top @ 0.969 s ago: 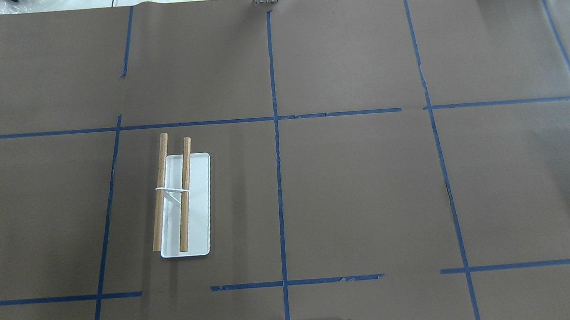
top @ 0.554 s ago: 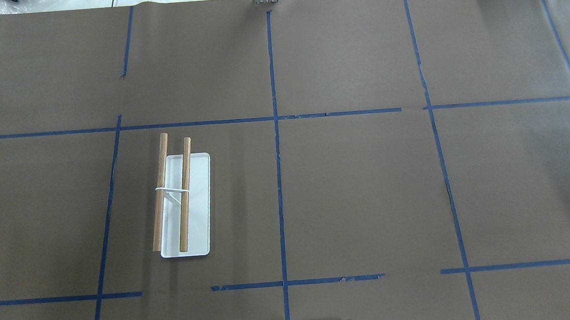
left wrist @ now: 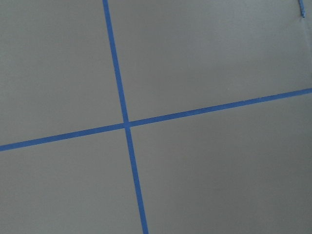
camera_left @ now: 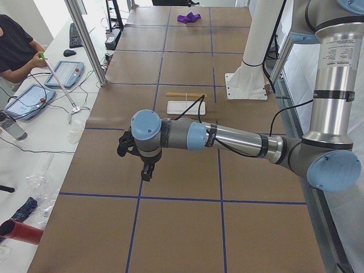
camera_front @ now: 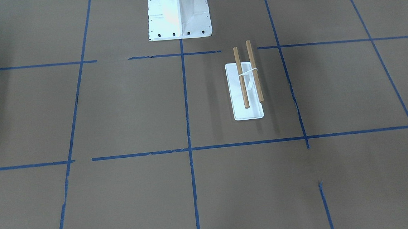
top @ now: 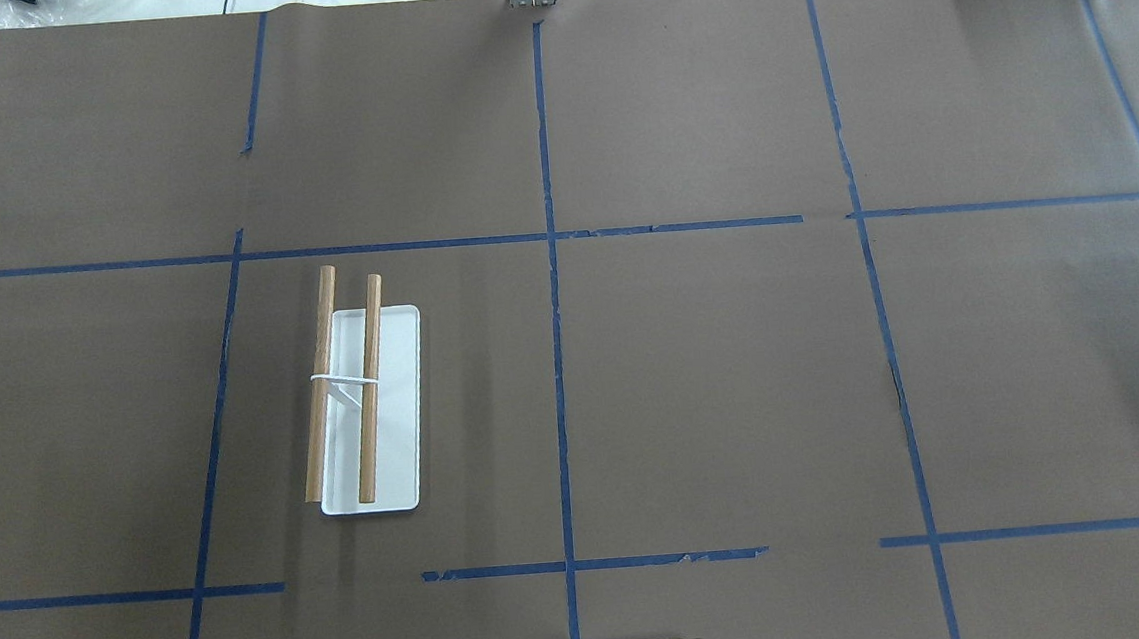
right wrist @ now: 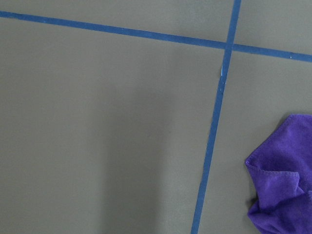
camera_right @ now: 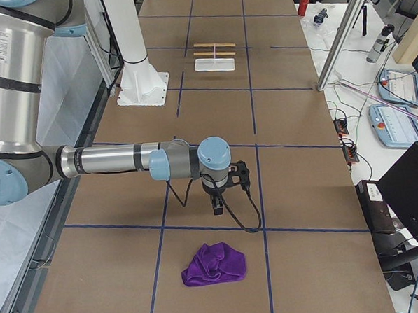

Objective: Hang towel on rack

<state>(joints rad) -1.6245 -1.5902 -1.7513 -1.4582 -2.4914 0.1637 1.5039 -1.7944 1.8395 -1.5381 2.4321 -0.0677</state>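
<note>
The towel (right wrist: 295, 144) is lying in loose, overlapping folds (right wrist: 276, 185), so it will drop open into a long, narrow drape when the robot lifts it.
The towel (camera_right: 214, 263) is a crumpled purple cloth lying on the brown table at the robot's far right end; it also shows in the exterior left view (camera_left: 189, 17) and at the right wrist view's lower right edge (right wrist: 285, 175). The rack (top: 371, 388) stands on the robot's left half, two wooden rods over a white base (camera_front: 248, 112), bare; it also shows in both side views (camera_left: 186, 107) (camera_right: 215, 65). My right gripper (camera_right: 217, 205) hangs above the table a short way from the towel. My left gripper (camera_left: 147, 170) hangs over bare table. I cannot tell whether either is open.
The white bolted pedestal (camera_front: 179, 15) stands at the robot's edge, mid table. Blue tape lines grid the brown paper. An operator (camera_left: 14, 45) sits beside a side bench with tablets. A metal frame post (camera_right: 339, 37) stands at the far table edge.
</note>
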